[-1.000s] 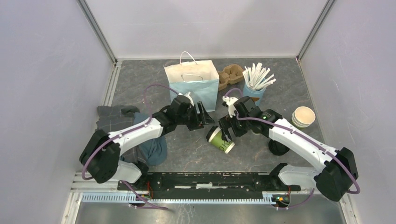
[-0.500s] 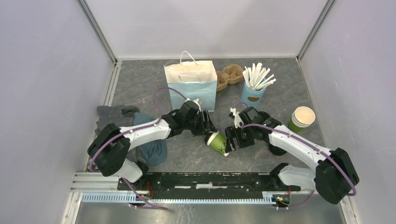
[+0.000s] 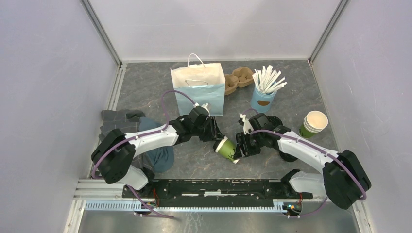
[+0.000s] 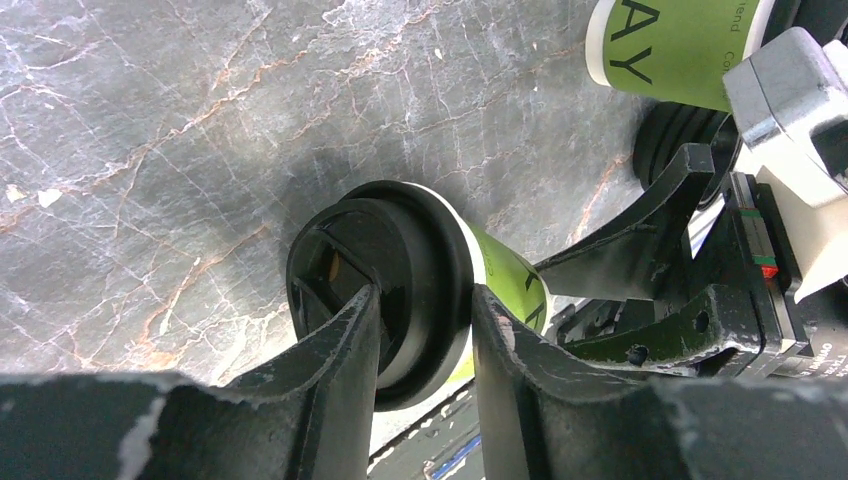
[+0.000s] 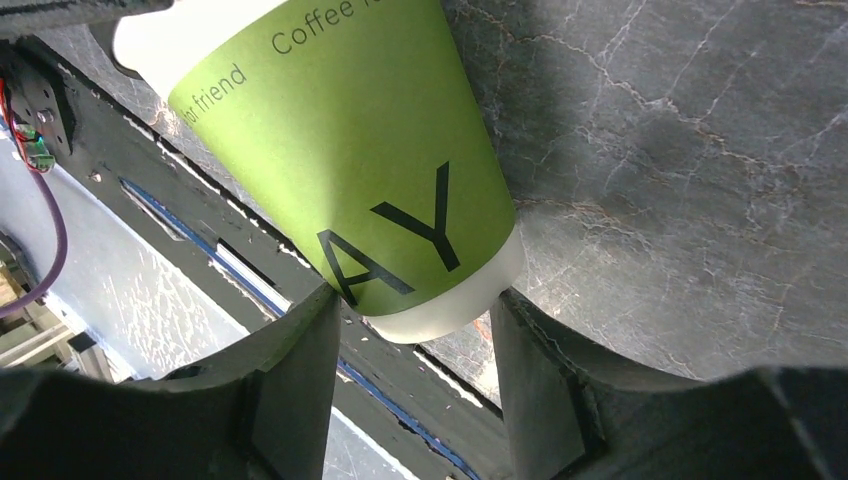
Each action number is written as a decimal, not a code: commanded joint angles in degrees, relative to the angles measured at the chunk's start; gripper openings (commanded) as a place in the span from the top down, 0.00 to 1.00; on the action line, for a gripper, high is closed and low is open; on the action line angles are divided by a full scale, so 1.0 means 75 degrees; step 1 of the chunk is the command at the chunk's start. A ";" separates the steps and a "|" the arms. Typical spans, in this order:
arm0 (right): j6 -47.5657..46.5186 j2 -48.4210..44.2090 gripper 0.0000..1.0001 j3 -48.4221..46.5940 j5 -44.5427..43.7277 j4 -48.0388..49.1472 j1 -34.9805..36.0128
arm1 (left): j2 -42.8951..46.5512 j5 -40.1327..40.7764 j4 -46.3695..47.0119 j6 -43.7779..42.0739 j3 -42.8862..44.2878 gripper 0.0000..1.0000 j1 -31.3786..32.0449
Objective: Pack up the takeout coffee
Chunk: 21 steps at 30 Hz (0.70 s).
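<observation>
The takeout coffee is lying on its side. Next, my left gripper opens and grabs the black lid's rim anew to tip the coffee upright before packing.
The takeout coffee, a green paper cup with a black lid, lies on its side on the grey table between my two grippers. My left gripper is at the lid end. In the left wrist view its fingers pinch the rim of the black lid, one finger on the lid's recessed top and the other on its outer edge. My right gripper is at the base end. In the right wrist view its fingertips touch both sides of the cup's white base.
A blue and cream paper bag stands open at the back. To its right are a brown cup carrier and a light-blue cup of white sticks. Lidless green cups stand at right. A crumpled cloth lies at left.
Both grippers have come down and in on the lying cup from either end, and their jaws have narrowed onto it. The cup has shifted slightly towards the near edge.
</observation>
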<state>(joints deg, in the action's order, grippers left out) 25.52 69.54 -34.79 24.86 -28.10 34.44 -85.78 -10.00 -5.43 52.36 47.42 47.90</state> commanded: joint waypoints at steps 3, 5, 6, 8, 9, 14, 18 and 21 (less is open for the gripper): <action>-0.0464 0.0383 0.46 -0.0272 -0.0128 0.0846 0.0216 | -0.0282 -0.0134 0.0055 -0.0359 0.0201 0.57 0.0592; -0.0575 0.0460 0.46 -0.0419 -0.0339 0.0887 0.0397 | -0.0330 -0.0253 0.0256 -0.0343 0.0262 0.56 0.0732; -0.0608 0.0474 0.46 -0.0495 -0.0493 0.0896 0.0461 | -0.0355 -0.0330 0.0292 -0.0362 0.0281 0.56 0.0767; -0.0693 0.0420 0.46 -0.0592 -0.0652 0.1053 0.0543 | -0.0381 -0.0628 0.0518 -0.0392 0.0246 0.56 0.0773; -0.0705 0.0332 0.46 -0.0583 -0.0769 0.1215 0.0575 | -0.0386 -0.0740 0.0619 -0.0411 0.0236 0.55 0.0768; -0.0828 -0.0021 0.46 -0.0272 -0.0933 0.2344 0.0723 | -0.0233 -0.0867 0.0853 -0.0395 0.0125 0.50 0.0760; -0.0826 0.0172 0.46 -0.0288 -0.1116 0.2868 0.0844 | -0.0091 -0.0897 0.0767 -0.0381 0.0117 0.52 0.0750; -0.1087 0.0327 0.45 -0.0714 -0.1595 0.2418 0.0947 | 0.0108 -0.0335 -0.0222 -0.0154 -0.0039 0.50 0.0685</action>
<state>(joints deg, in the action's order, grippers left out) 22.98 69.76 -35.97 18.61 -27.44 39.72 -86.26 -6.63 -4.67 49.06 48.27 50.00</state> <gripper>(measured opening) 0.555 0.491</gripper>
